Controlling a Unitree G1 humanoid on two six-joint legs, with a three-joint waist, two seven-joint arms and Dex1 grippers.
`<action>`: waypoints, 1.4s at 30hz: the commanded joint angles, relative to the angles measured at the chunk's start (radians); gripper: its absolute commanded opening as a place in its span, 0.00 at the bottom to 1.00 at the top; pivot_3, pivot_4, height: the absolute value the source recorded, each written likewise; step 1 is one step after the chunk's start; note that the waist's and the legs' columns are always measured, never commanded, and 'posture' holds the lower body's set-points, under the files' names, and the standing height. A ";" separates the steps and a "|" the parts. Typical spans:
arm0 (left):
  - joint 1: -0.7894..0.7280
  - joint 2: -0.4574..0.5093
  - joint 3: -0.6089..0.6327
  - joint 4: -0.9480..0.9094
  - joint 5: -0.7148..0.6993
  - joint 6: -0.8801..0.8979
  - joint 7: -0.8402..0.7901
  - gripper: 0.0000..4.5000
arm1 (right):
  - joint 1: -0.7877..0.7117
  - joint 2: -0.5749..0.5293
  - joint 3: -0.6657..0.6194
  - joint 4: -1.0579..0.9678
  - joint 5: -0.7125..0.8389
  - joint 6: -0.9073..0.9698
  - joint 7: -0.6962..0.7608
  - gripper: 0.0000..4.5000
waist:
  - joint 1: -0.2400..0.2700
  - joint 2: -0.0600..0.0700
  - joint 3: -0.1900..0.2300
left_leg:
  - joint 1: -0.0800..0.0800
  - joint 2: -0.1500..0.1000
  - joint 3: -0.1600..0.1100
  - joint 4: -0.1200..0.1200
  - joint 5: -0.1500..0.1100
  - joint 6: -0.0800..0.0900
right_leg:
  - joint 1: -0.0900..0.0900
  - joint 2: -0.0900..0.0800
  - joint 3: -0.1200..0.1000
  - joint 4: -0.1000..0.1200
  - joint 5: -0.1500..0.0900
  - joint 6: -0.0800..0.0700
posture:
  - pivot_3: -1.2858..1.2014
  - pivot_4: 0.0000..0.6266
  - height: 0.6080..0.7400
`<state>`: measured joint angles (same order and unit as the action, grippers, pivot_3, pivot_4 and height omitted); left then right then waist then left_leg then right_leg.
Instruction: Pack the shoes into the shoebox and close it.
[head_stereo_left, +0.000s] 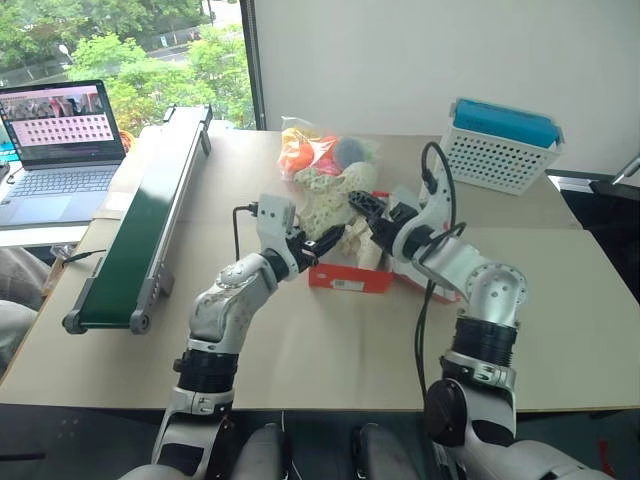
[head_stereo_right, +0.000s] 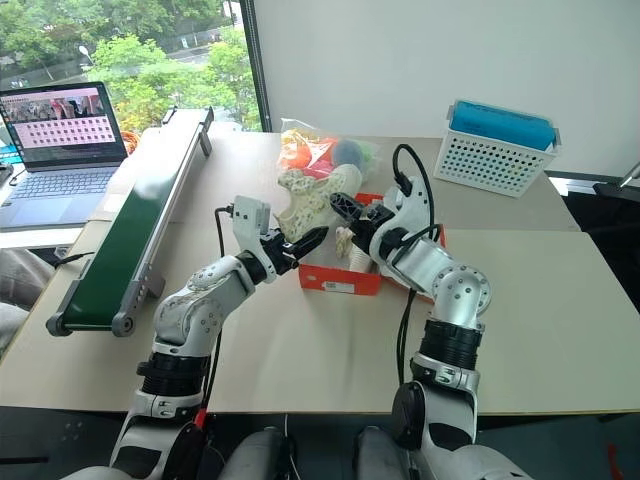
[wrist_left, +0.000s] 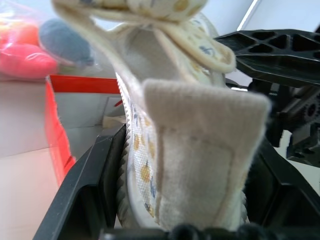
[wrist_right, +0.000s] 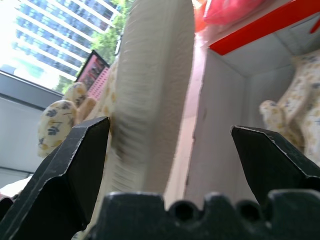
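Observation:
My left gripper has the shoe's heel (wrist_left: 195, 190), with the shoe's toe up. So my right gripper should grasp the shoe's middle (head_stereo_right: 312, 204) and lay the shoe in the shoebox.
My left gripper (head_stereo_left: 325, 243) is shut on one cream speckled shoe (wrist_left: 200, 165), gripped by its heel end between both fingers. That shoe (head_stereo_left: 325, 205) hangs above the left end of the open red shoebox (head_stereo_left: 350, 278), its toe pointing up and away. My right gripper (head_stereo_left: 365, 210) stands open just beyond it; the shoe's sole (wrist_right: 155, 75) lies between its fingers, close to one fingertip. The other shoe (wrist_right: 295, 115) lies inside the box against the pale wall.
Behind the box lies a clear bag of colourful items (head_stereo_left: 325, 155). A white perforated basket with a blue top (head_stereo_left: 500, 145) stands at the back right. A green conveyor (head_stereo_left: 140, 225) runs along the left, with a laptop (head_stereo_left: 55, 150) beyond it.

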<state>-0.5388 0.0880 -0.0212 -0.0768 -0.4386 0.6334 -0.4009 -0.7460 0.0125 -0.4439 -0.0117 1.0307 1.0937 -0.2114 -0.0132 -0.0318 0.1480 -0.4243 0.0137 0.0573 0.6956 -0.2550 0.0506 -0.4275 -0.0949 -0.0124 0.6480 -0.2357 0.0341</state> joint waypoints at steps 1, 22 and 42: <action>-0.017 -0.006 -0.006 -0.063 -0.024 -0.012 -0.020 0.65 | -0.022 -0.004 0.004 -0.030 0.038 -0.013 -0.001 0.99 | 0.000 0.000 0.000 | 0.000 0.000 0.000 0.000 0.000 0.000 | 0.000 0.000 0.000 0.000 0.000 0.000 | 0.52 0.24 0.73; -0.002 0.027 -0.058 -0.051 0.063 -0.097 -0.040 0.65 | -0.012 -0.004 0.011 -0.031 0.041 -0.037 -0.042 0.13 | 0.000 0.000 0.000 | 0.000 0.000 0.000 0.000 0.000 0.000 | 0.000 0.000 0.000 0.000 0.000 0.000 | 0.52 0.24 0.73; -0.002 0.282 -0.090 0.004 0.095 -0.172 -0.334 1.00 | -0.446 -0.323 0.164 0.652 -0.300 -0.013 0.127 0.13 | -0.020 0.008 0.005 | 0.000 0.001 0.004 -0.002 0.000 0.000 | -0.002 0.002 0.003 -0.001 0.000 0.000 | 0.52 0.24 0.73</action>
<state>-0.5199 0.3595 -0.1129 -0.0672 -0.3520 0.4950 -0.7107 -1.1322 -0.3029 -0.3038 0.6060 0.7616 1.0928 -0.1475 -0.0336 -0.0243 0.1527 -0.4243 0.0149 0.0609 0.6940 -0.2548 0.0506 -0.4302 -0.0931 -0.0092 0.6476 -0.2359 0.0337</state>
